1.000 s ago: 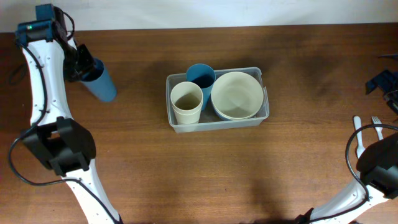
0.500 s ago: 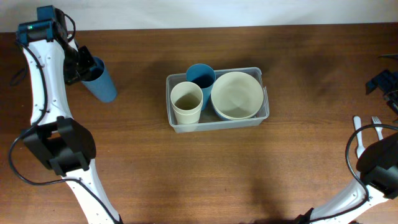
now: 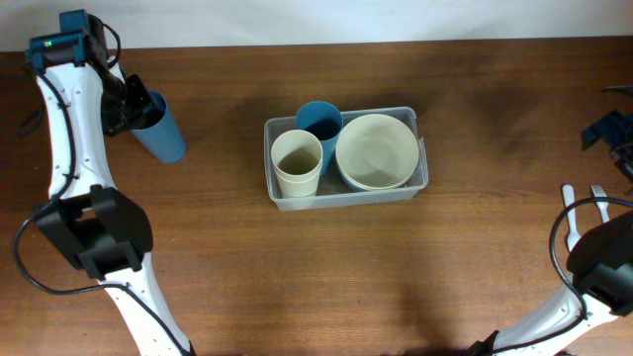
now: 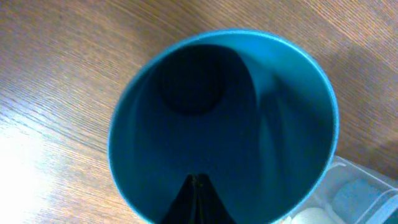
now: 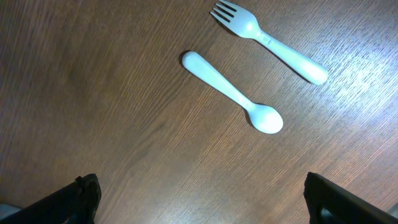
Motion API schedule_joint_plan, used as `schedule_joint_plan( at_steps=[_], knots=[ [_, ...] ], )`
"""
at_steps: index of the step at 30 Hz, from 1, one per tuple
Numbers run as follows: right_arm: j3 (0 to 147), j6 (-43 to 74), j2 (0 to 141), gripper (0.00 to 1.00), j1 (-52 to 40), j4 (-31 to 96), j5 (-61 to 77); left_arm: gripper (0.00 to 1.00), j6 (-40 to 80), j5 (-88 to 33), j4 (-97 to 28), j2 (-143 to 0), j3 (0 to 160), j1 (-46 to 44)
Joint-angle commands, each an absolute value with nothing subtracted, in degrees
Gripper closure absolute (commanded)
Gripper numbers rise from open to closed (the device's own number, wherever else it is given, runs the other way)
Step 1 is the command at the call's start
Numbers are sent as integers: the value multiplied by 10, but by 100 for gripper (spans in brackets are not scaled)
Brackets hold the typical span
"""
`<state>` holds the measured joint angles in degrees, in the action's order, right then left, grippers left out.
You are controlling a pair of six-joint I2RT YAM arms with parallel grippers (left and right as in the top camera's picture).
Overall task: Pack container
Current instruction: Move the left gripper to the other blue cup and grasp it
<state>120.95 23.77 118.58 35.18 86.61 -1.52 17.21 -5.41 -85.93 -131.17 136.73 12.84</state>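
The left gripper's fingers are closed inside the standing blue cup's opening, so the robot should open them and put them astride the cup's rim on the side away from the container.
The clear container sits mid-table holding a cream cup, a blue cup and a cream bowl. A corner of the container also shows in the left wrist view. At the far left a second blue cup stands on the table. My left gripper is shut inside its opening, and the cup's mouth fills the left wrist view, with the dark fingers pressed together at the bottom of the view. My right gripper is open above bare wood at the far right.
A white fork and a white spoon lie side by side on the wood ahead of the right gripper. The overhead view shows the fork and the spoon at the right edge, partly under the right arm.
The left gripper's fingers have closed inside the standing blue cup's opening. The right arm and the container's contents have not moved.
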Motion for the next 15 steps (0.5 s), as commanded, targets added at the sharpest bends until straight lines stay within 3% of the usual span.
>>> schedule_joint_plan(
  at_steps=[1, 3, 4, 15],
  knots=[
    [1209, 241, 1187, 1, 353, 865, -22, 82, 175, -67, -862, -1318, 1380, 131],
    [1209, 241, 1187, 1, 353, 865, -22, 64, 175, -67, -864, -1318, 1380, 131],
    [1209, 241, 1187, 1, 353, 865, -22, 61, 175, -67, -864, -1318, 1380, 131],
    [1209, 241, 1187, 1, 353, 865, -22, 60, 171, -67, -865, -1318, 1442, 142]
  ],
)
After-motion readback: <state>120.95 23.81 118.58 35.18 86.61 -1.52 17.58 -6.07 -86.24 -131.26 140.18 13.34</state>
